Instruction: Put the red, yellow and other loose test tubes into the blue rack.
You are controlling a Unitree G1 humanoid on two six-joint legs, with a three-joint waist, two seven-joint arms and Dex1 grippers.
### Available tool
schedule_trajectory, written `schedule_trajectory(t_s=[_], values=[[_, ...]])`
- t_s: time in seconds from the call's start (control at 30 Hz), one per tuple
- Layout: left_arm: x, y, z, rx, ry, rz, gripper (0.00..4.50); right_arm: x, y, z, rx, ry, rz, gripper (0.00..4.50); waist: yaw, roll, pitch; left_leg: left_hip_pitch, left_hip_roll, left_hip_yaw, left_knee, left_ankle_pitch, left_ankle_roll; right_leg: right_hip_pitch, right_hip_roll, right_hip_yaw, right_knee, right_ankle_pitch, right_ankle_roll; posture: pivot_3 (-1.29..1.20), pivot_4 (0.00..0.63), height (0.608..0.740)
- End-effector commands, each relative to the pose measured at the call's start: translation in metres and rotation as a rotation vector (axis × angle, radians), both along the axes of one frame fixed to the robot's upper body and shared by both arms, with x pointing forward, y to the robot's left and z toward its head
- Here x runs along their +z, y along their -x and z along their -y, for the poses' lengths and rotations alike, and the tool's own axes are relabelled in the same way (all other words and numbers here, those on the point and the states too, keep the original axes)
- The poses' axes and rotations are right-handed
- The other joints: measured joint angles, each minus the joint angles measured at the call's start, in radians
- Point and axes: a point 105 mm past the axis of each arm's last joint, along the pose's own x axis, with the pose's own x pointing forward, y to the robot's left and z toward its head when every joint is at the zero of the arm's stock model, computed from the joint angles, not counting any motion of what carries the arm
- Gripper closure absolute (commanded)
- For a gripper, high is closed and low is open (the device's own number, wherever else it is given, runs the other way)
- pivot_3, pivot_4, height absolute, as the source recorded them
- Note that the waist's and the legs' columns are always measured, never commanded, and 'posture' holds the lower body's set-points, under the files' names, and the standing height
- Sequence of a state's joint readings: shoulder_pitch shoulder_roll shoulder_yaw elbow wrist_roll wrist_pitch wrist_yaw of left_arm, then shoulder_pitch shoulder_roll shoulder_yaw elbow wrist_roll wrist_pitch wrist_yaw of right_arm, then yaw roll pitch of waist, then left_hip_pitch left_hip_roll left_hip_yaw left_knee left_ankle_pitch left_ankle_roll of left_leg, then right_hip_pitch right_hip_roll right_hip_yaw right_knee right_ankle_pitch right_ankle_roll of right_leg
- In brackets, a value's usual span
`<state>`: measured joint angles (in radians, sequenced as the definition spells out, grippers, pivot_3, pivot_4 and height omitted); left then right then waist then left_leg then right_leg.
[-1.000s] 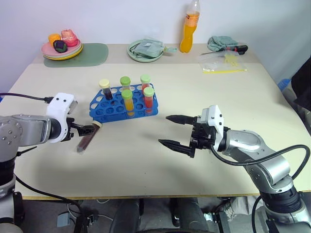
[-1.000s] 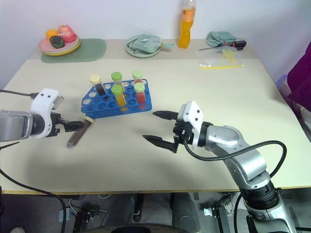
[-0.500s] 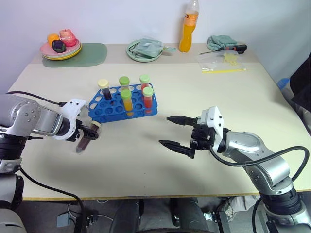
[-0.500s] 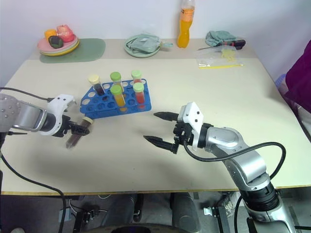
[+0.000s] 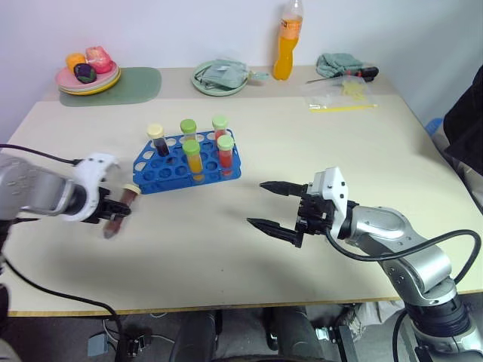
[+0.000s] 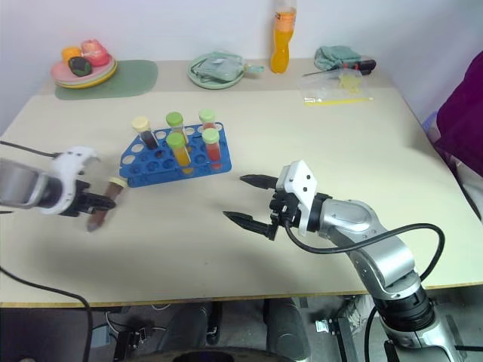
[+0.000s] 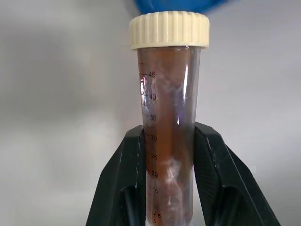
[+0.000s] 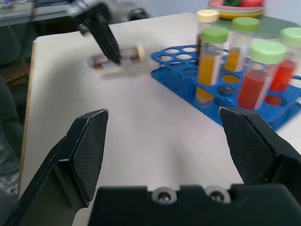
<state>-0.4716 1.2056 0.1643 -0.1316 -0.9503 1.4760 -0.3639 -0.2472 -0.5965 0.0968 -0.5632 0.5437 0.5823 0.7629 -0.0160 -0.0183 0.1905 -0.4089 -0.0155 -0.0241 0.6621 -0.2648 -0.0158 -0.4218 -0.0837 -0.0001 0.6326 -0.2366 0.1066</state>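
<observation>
The tube is leaning with its cream cap (image 5: 132, 188) toward the blue rack, so next my left gripper turns the tube straight up before it lowers the tube into an empty front hole (image 5: 165, 173).
My left gripper (image 5: 115, 211) is shut on a loose test tube (image 7: 167, 117) of dark purple-brown liquid with a cream cap. It holds the tube at a slant to the left of the blue rack (image 5: 167, 172), cap end towards the rack. Black fingers (image 7: 124, 181) press on both sides of the tube's lower half. Several capped tubes stand upright in the rack: red (image 5: 226, 154), yellow-orange (image 5: 195, 160) and a dark one (image 5: 157, 140). My right gripper (image 5: 255, 203) hovers open over the table, right of the rack, holding nothing.
Along the far edge stand an orange drink bottle (image 5: 284, 47), a plate of fruit (image 5: 87, 74) on a green mat, a green plate with a cloth (image 5: 219, 76), a plastic bag (image 5: 341, 96) and a rag with a screwdriver. A person's sleeve (image 6: 462, 113) shows at the right.
My left gripper has shut on the dark tube and moved left with it, away from the rack. The right arm has stayed put.
</observation>
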Motion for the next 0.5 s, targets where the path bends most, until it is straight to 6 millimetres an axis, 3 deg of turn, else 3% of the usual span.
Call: schedule_trajectory(t_s=[0.03,0.1,0.2,0.27,0.37,0.5], values=[[0.078,-0.020,-0.006,-0.013,-0.132,0.668,3.69,0.012,0.002,-0.003,0.014,-0.023,0.050,0.30,0.005,0.001,0.000,0.000,0.000,0.000,0.000,0.000,0.000,0.000,-0.001,0.000,0.001,0.000,0.000,0.00,0.150,0.740],[0.091,-0.022,0.000,0.033,-0.078,0.881,3.69,0.013,0.001,-0.007,0.027,-0.030,0.051,0.30,0.020,-0.001,-0.001,0.000,0.000,0.000,0.000,0.001,-0.001,0.001,-0.003,-0.001,0.000,-0.002,-0.004,0.00,0.150,0.740],[0.092,-0.028,0.035,0.023,-0.021,1.113,3.69,0.014,0.001,-0.014,0.060,-0.041,0.050,0.30,0.033,-0.002,-0.001,0.000,-0.002,0.000,0.002,0.001,-0.001,0.003,-0.003,-0.001,-0.002,-0.001,-0.005,0.00,0.150,0.740],[0.082,-0.035,0.052,0.077,0.034,1.191,3.69,0.015,0.000,-0.017,0.073,-0.043,0.053,0.30,0.041,-0.002,-0.002,0.000,-0.004,-0.001,0.003,0.001,0.001,0.005,-0.005,-0.001,-0.003,-0.001,-0.005,0.00,0.150,0.740],[0.053,-0.041,0.075,0.093,-0.030,1.279,3.69,0.016,-0.002,-0.019,0.084,-0.041,0.061,0.30,0.046,-0.003,-0.002,0.001,-0.006,0.000,0.004,0.000,0.003,0.007,-0.006,-0.001,-0.004,0.001,-0.002,0.00,0.150,0.740],[0.024,-0.042,0.096,0.096,-0.007,1.314,3.69,0.018,-0.003,-0.020,0.078,-0.044,0.073,0.30,0.046,-0.003,-0.002,0.000,-0.005,0.001,0.003,0.000,0.004,0.004,-0.005,-0.001,-0.003,0.002,-0.001,0.00,0.150,0.740]])
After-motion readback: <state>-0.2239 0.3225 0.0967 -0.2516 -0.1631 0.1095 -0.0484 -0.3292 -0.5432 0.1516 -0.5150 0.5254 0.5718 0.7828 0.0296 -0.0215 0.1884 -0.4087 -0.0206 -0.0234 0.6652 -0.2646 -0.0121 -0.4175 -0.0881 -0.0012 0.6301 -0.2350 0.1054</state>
